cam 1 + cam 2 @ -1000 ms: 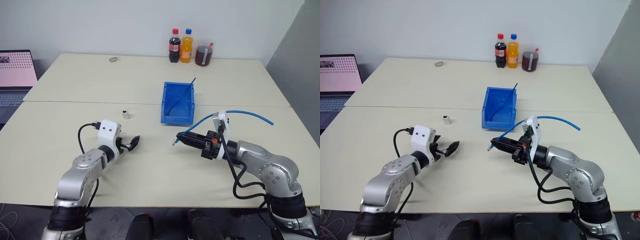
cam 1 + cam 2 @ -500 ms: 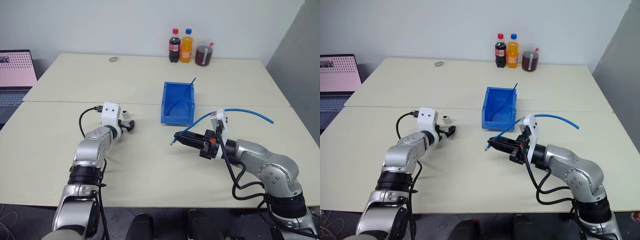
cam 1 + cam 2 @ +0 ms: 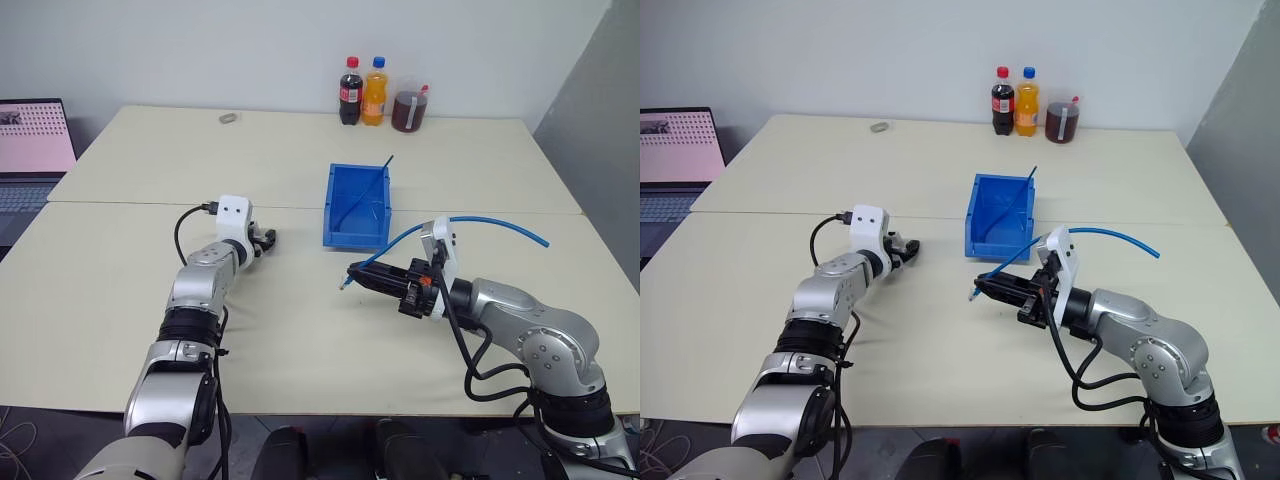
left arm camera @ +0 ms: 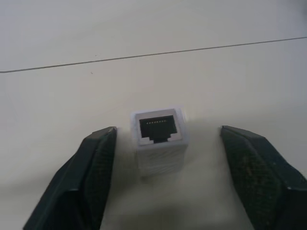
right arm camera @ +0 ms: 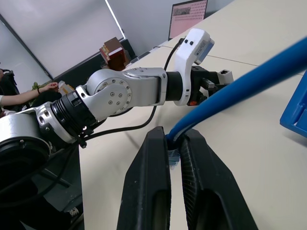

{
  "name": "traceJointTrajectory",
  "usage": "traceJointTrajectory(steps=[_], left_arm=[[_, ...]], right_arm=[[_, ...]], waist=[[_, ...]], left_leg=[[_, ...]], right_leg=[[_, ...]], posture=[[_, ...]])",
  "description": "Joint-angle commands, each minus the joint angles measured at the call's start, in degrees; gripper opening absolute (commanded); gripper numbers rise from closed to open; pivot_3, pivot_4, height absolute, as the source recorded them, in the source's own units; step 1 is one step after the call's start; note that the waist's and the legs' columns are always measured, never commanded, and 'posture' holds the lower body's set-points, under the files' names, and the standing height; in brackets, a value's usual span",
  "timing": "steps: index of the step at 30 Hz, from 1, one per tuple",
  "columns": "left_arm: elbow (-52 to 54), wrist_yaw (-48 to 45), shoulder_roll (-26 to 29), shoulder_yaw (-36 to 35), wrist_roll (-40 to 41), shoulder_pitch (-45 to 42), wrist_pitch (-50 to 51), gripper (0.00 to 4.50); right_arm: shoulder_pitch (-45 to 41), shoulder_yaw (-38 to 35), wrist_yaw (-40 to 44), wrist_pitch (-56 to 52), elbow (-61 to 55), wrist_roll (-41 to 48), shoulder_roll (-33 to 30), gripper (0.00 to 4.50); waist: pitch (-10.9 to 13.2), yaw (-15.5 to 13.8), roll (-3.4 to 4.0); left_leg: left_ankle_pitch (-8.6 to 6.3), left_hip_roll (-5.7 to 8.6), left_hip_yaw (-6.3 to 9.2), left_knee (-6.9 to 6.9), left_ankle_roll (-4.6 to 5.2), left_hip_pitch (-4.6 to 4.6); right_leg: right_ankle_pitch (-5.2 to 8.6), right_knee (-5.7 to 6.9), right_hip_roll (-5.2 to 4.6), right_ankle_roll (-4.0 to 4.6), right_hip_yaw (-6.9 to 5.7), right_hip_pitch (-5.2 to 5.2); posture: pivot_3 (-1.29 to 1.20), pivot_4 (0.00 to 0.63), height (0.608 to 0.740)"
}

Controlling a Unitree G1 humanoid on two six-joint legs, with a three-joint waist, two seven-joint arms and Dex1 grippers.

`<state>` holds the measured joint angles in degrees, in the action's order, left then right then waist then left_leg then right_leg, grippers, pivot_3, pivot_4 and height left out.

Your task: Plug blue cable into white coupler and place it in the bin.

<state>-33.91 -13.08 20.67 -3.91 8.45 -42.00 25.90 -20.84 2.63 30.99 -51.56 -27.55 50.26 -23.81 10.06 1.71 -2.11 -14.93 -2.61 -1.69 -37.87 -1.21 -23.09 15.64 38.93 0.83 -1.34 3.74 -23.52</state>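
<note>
The white coupler (image 4: 161,155) should stay on when I carry the plugged blue cable, because the dark socket has a stepped notch (image 4: 160,139) for a plug's clip.
The white coupler (image 4: 159,139) stands on the table with its dark socket facing my left wrist camera. My left gripper (image 3: 265,240) is open, one finger on each side of the coupler with a gap both sides. My right gripper (image 3: 352,277) hovers over the table in front of the bin and is shut on the blue cable (image 3: 490,221) just behind its plug end. The rest of the cable arcs back to my right over the table. The bin (image 3: 354,241) sits at mid-table beyond both grippers, with a thin darker blue strand (image 3: 385,163) leaning out of it.
Two soda bottles (image 3: 349,92) and a jug of dark liquid (image 3: 407,110) stand at the table's far edge. A small grey object (image 3: 228,118) lies at the far left, a laptop (image 3: 30,150) beyond the left edge. A seated person (image 5: 14,93) is off to the left.
My left arm reached forward from the near table to the coupler, and its fingers now straddle it, standing closer together. The right gripper stayed put with the cable.
</note>
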Motion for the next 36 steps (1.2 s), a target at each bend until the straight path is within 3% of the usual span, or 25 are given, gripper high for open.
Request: traceJointTrajectory(steps=[1, 9, 15, 18, 22, 29, 36], left_arm=[[-1.01, 0.66, 0.09, -0.48, -1.40, -1.21, -1.80, 2.63], [-1.44, -1.52, 1.24, -0.13, -2.07, 0.00, -3.58, 0.86], [14.21, -17.93, 5.78, 3.56, 1.80, 8.40, -0.93, 0.81], [27.45, -31.70, 11.48, 9.13, 5.06, 14.17, 2.12, 0.81], [36.40, -44.33, 17.93, 15.49, 5.60, 17.49, 1.13, 0.81], [35.02, -52.76, 19.41, 24.01, 0.51, 16.06, -4.54, 0.81], [29.11, -55.26, 18.09, 26.10, -2.44, 14.58, -9.14, 0.81]], right_arm=[[-0.35, -0.46, -0.01, 0.99, -2.32, -0.07, -0.27, 0.04], [0.06, -0.39, -0.11, 1.17, -2.40, -0.78, -0.54, 0.04], [1.48, -0.35, 0.14, 1.83, -4.14, -2.59, -1.69, 0.04], [3.25, -0.04, 0.91, 2.82, -6.02, -3.50, -2.79, 0.04], [4.68, -0.35, 1.89, 5.26, -7.17, -4.20, -3.09, 0.04], [6.31, 8.04, 8.34, 12.29, -6.33, -14.09, -8.10, 0.04], [1.64, 15.36, 11.31, 20.62, 1.81, -23.93, -5.26, 0.04]], waist=[[0.00, 0.04, 0.00], [0.00, 0.13, 0.00], [0.00, 0.18, 0.00], [0.00, 0.21, 0.00], [0.01, 0.00, 0.02], [0.01, 0.03, 0.02], [0.01, 0.07, 0.02]], left_leg=[[0.00, 0.00, 0.00, 0.00, 0.00, 0.00], [0.00, -0.01, -0.02, 0.00, 0.00, 0.01], [0.00, -0.04, -0.07, 0.04, -0.02, 0.02], [-0.03, -0.03, -0.08, 0.04, -0.07, 0.00], [-0.03, -0.02, -0.01, 0.02, -0.09, -0.09], [-0.03, -0.02, -0.04, -0.01, -0.05, 0.03], [-0.03, -0.02, -0.06, -0.05, -0.04, 0.08]], right_leg=[[0.00, 0.00, 0.00, 0.00, 0.00, 0.00], [0.00, 0.01, 0.01, 0.00, -0.01, 0.00], [-0.05, 0.02, 0.00, 0.08, 0.02, -0.02], [-0.12, 0.03, -0.01, 0.23, 0.06, -0.05], [-0.10, -0.01, -0.04, 0.24, 0.07, -0.10], [0.08, -0.03, 0.01, -0.01, 0.06, 0.00], [0.09, 0.01, 0.10, -0.01, 0.03, 0.00]], posture=[[0.00, 0.150, 0.740], [0.00, 0.150, 0.740], [0.00, 0.150, 0.740], [0.00, 0.150, 0.740], [0.00, 0.150, 0.740], [0.00, 0.150, 0.740], [0.00, 0.150, 0.740]])
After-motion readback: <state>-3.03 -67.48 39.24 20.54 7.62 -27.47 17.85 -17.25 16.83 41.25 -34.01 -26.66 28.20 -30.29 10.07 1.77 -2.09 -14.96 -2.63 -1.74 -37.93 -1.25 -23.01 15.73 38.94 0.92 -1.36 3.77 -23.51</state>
